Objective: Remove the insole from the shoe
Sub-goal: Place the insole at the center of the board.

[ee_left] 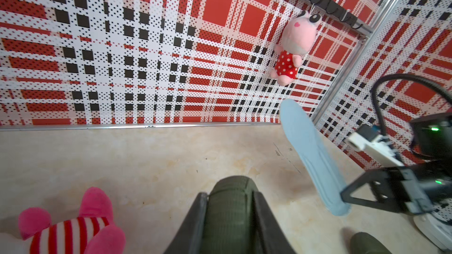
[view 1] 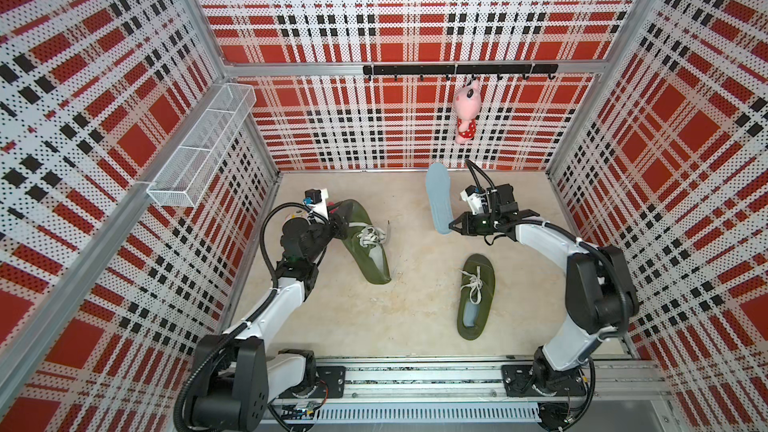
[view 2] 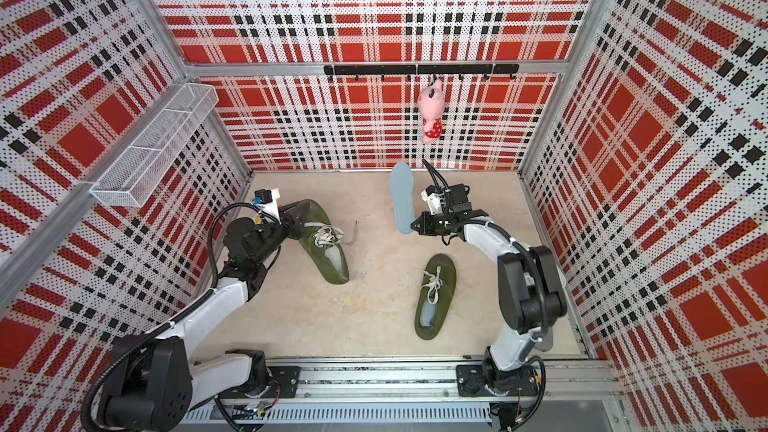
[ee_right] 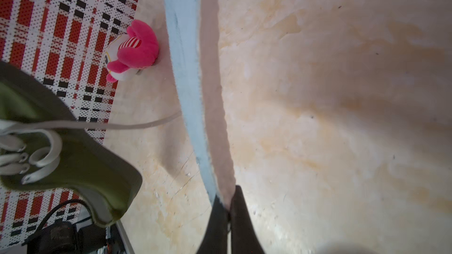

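The light blue insole (view 1: 438,196) is clear of both green shoes, so the robot's right gripper keeps setting it down and lets go of it over the open tabletop (view 1: 423,216).
A dark green shoe (view 1: 368,245) (view 2: 328,251) with white laces is held at the left, tilted above the floor. My left gripper (view 1: 338,218) (ee_left: 230,194) is shut on its toe (ee_left: 230,216), one finger on each side. The light blue insole (view 1: 439,197) (view 2: 402,197) (ee_left: 313,157) (ee_right: 186,69) is outside the shoe, held slanting above the floor near the back wall. My right gripper (view 1: 453,225) (view 2: 414,226) (ee_right: 226,196) is shut on its near end. The shoe's heel and laces (ee_right: 80,162) show in the right wrist view.
A second green shoe (view 1: 476,297) (view 2: 436,297) lies at the front right with a pale insole inside. A pink plush (view 1: 466,112) hangs from the black hook rail (view 1: 415,69). A striped pink plush (ee_left: 68,228) (ee_right: 132,50) lies by the left wall. A wire basket (view 1: 203,147) juts from that wall.
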